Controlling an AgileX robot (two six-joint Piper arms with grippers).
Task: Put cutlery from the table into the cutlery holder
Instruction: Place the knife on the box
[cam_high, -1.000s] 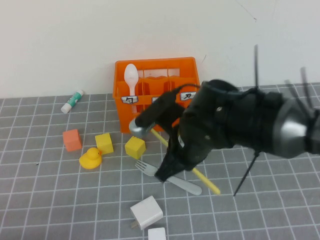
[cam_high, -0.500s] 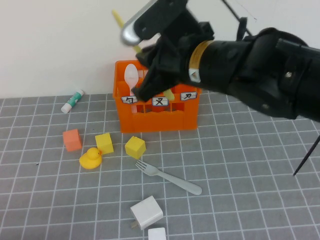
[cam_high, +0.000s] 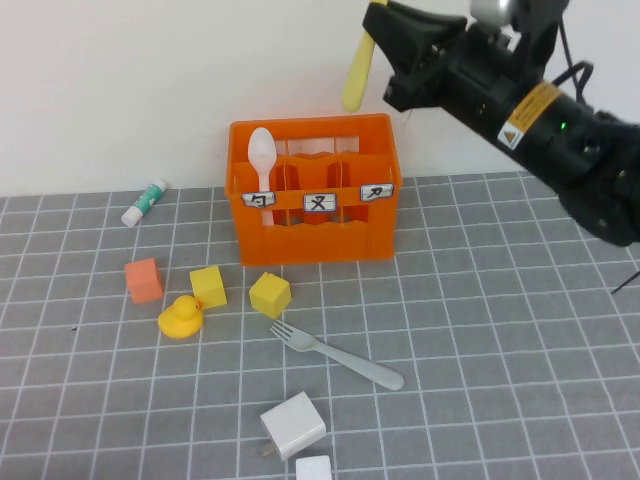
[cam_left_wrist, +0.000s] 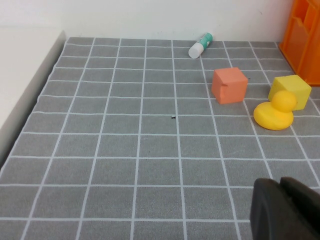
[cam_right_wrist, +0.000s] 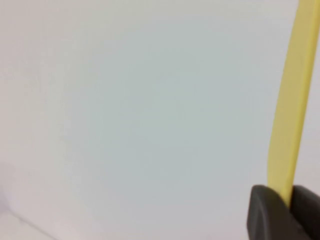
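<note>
I should keep lowering my right gripper until the tip of the yellow cutlery piece (cam_high: 356, 84) goes into the empty compartment (cam_high: 371, 170) farthest from the white spoon, then let go. The piece hangs upright over that compartment.
My right gripper (cam_high: 378, 28) is shut on a yellow cutlery piece (cam_high: 356, 72) and holds it in the air above the back of the orange cutlery holder (cam_high: 312, 240). The right wrist view shows the yellow piece (cam_right_wrist: 292, 100) clamped at the gripper (cam_right_wrist: 286, 202) against the white wall. A white spoon (cam_high: 262, 160) stands in the holder's left compartment. A grey fork (cam_high: 335, 354) lies on the mat in front of the holder. My left gripper (cam_left_wrist: 280, 192) is shut and empty, low over the mat at the left, out of the high view.
A yellow duck (cam_high: 181, 317), two yellow blocks (cam_high: 208, 286) (cam_high: 270, 294) and an orange block (cam_high: 144, 280) lie left of the fork. A white tube (cam_high: 146, 202) lies by the wall. Two white boxes (cam_high: 293, 424) (cam_high: 313, 468) sit at the front.
My right arm has swung up and to the right with the yellow piece, from in front of the holder to high above its back. The fork lies uncovered on the mat.
</note>
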